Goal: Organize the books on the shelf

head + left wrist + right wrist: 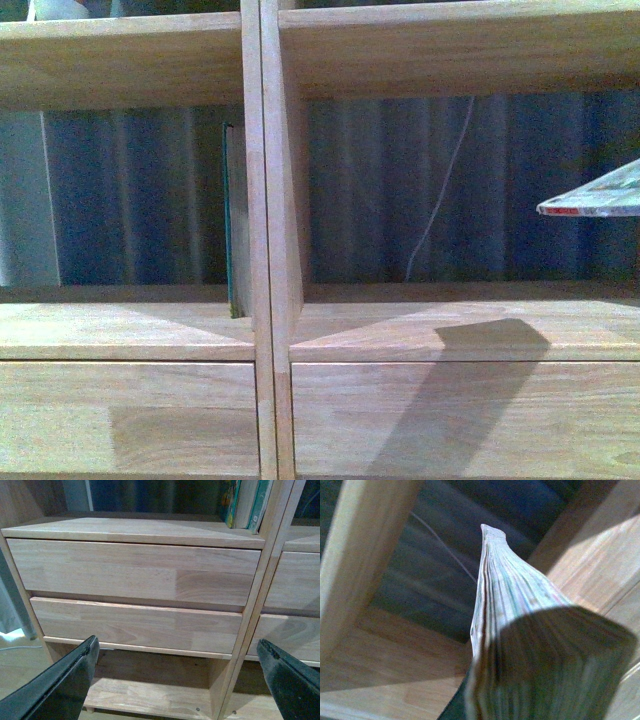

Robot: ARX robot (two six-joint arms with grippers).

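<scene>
The dark-teal book (236,220) is standing with the centre divider behind it, so the white paperback book (598,198) will lean against the dark-teal book when I put the paperback upright next to it.
The light-wood shelf (265,200) fills the front view. A thin dark-teal book (234,220) stands upright in the left compartment, against the centre divider. The white paperback book (595,198) enters the right compartment from the right edge, held nearly flat above the shelf board. In the right wrist view its page edge (505,595) points into the compartment; my right gripper is shut on it, its fingers hidden behind the book. My left gripper (177,685) is open and empty, low in front of the drawer fronts (135,575). Book spines (245,502) stand in the compartment above them.
A thin white cable (440,190) hangs behind the right compartment, before a dark blue curtain. The book casts a shadow on the right shelf board (480,345). A low open compartment (150,690) lies under the drawers.
</scene>
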